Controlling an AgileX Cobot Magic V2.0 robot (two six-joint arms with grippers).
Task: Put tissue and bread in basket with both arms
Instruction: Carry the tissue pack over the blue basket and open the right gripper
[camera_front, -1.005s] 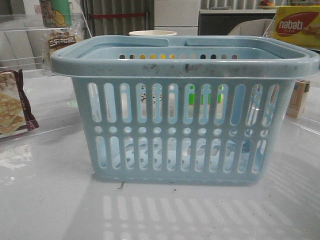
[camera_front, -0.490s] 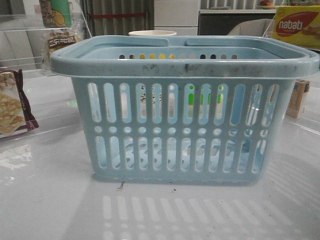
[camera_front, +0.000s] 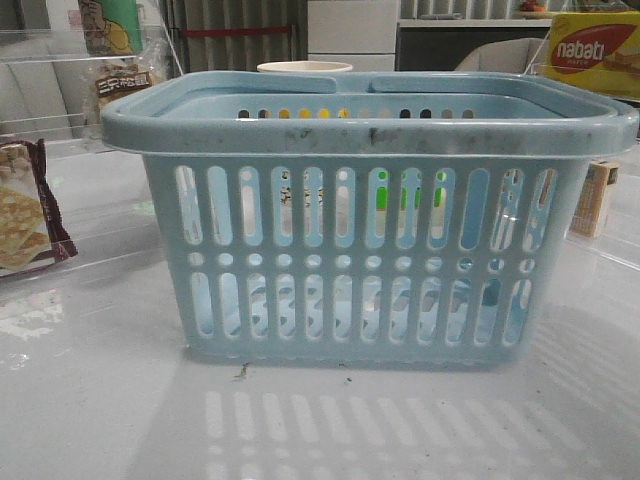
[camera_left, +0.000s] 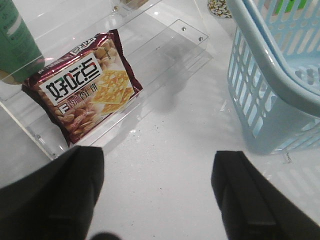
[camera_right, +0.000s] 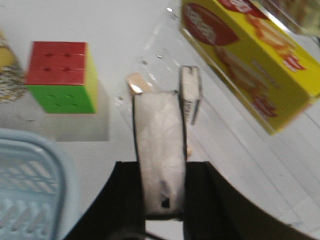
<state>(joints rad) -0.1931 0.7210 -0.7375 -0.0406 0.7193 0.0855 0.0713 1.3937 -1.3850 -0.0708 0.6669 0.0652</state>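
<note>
The basket's open top (camera_front: 390, 101) is clear with the tissue raised (camera_right: 160, 140), so my right gripper should keep going over the basket's rim and let go of the tissue above the basket's bottom.
The pale blue basket (camera_front: 370, 215) stands mid-table; its corner shows in the left wrist view (camera_left: 270, 75) and the right wrist view (camera_right: 30, 170). The bread (camera_front: 125, 80), a clear packet with a pale printed label, sits on the far-left shelf. My right gripper (camera_right: 161, 167) is shut on the tissue (camera_right: 159, 130), a small pack with black edges and a pale face, held beyond the basket's far right side. A dark patch (camera_front: 490, 295) shows through the lower right slots. My left gripper (camera_left: 157, 155) is open and empty over bare table, left of the basket.
A maroon-edged cracker packet (camera_left: 85, 87) lies on a clear acrylic shelf (camera_left: 165, 45) ahead of the left gripper. A yellow nabati box (camera_right: 250, 55), a small upright box (camera_right: 190, 92) and a colour cube (camera_right: 62, 75) stand near the right gripper. A cup (camera_front: 305, 67) is behind the basket.
The basket and the other items have not moved.
</note>
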